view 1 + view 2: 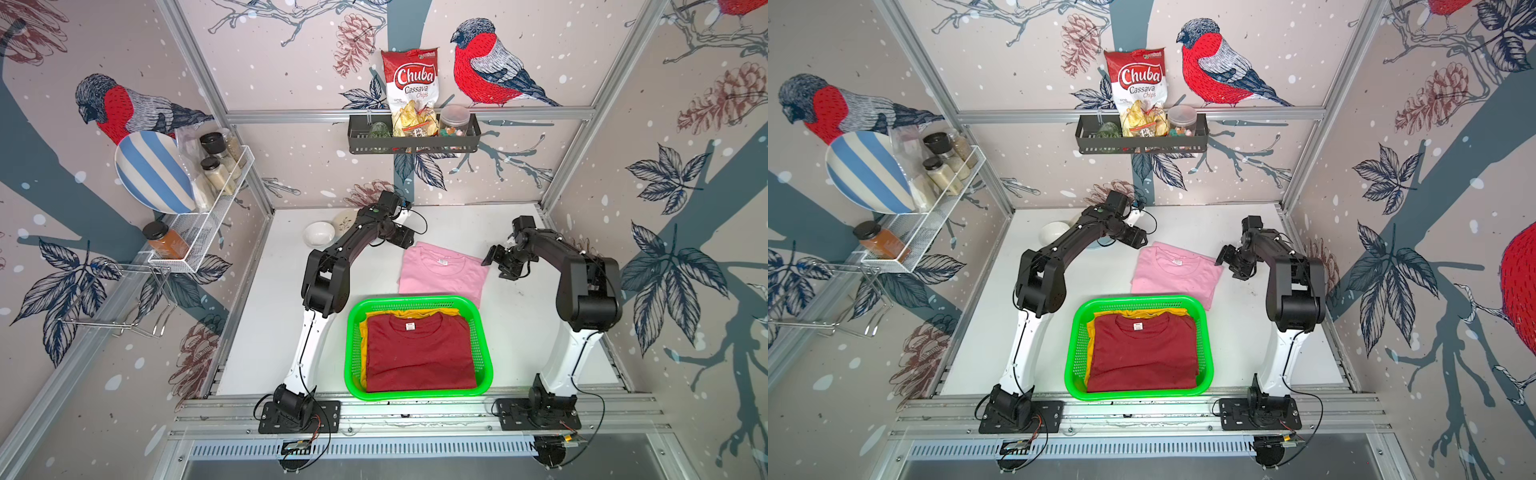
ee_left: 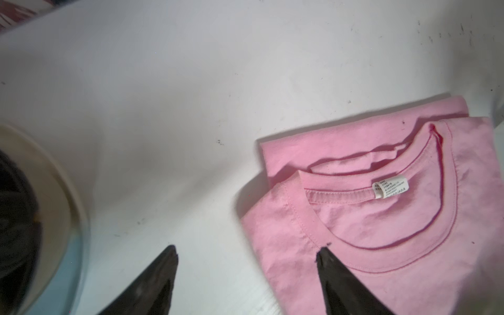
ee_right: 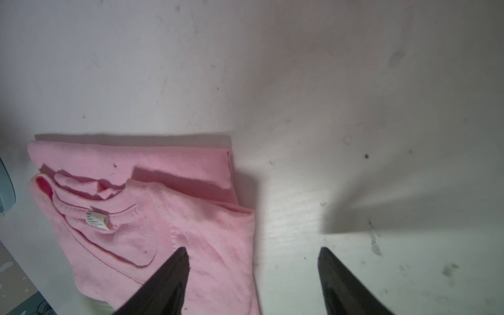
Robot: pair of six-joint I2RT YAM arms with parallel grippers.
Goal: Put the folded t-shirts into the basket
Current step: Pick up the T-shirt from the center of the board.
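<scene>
The pink t-shirt (image 1: 444, 276) will hang down from its shoulders but stay folded when I lift it, because a folded layer (image 2: 336, 139) shows behind the t-shirt's collar.
The green basket (image 1: 415, 300) (image 1: 1074, 332) stands at the table's front centre. A dark red folded t-shirt (image 1: 419, 353) (image 1: 1144, 353) lies in it on top of a mustard yellow one (image 1: 428, 312) (image 1: 1088, 332), which shows only at the edges. Just behind the basket a pink folded t-shirt (image 1: 442, 272) (image 1: 1175, 270) (image 2: 381, 218) (image 3: 163, 218) lies flat on the table. My left gripper (image 1: 409, 243) (image 1: 1140, 241) (image 2: 247, 248) is open, its jaws either side of the pink shirt's left edge by the collar. Open too, my right gripper (image 1: 496, 266) (image 1: 1230, 265) (image 3: 253, 248) spans that shirt's right edge. Neither holds anything.
A white bowl (image 1: 318, 233) (image 2: 54, 191) and a small plate (image 1: 345, 218) sit at the back left under my left arm. On the back wall hangs a black shelf basket (image 1: 413, 139) with a chips bag and jars. A white wire rack (image 1: 199, 232) hangs on the left wall.
</scene>
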